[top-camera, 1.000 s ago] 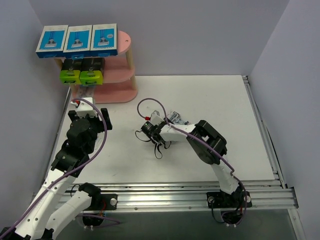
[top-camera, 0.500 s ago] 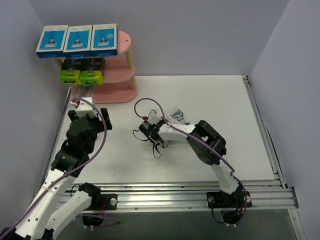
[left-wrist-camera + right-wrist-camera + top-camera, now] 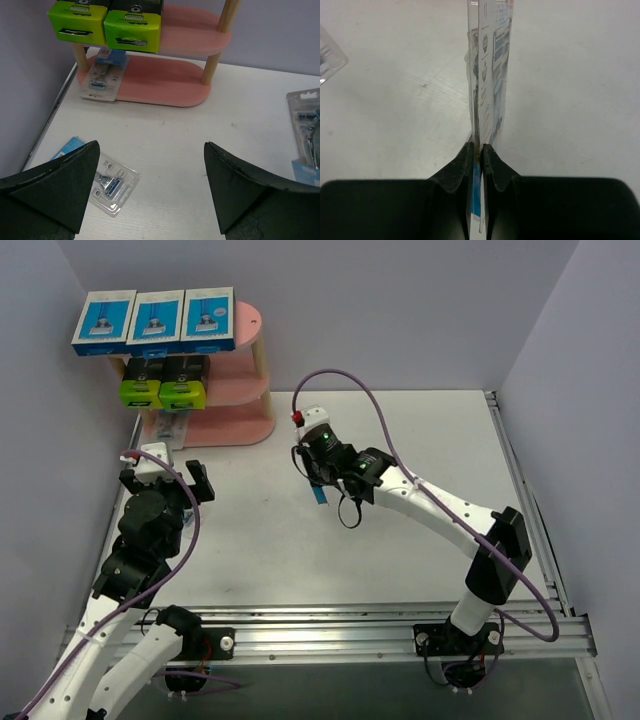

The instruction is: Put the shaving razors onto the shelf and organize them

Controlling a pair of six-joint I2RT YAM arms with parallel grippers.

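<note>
The table's middle is free under the blister pack's blue end, so the robot's right gripper goes on bringing the blister pack toward the front and lets go of it there.
The pink shelf stands at the far left. Three blue-and-white boxes lie on its top tier and two black boxes with lime-green ends on the middle tier. A clear blister pack lies at the left end of the bottom board. My left gripper is open and empty; another blister pack lies on the table by its left finger. My right gripper is shut on a blister pack, held edge-on above the table's middle.
The lime-green box ends overhang the middle tier in the left wrist view. The right half of the bottom board is bare. A further blister pack shows at the right edge of that view. The enclosure's left wall is close to the shelf.
My right arm has lifted its blister pack off the table and swung it farther away. My left gripper has barely moved and is still open.
</note>
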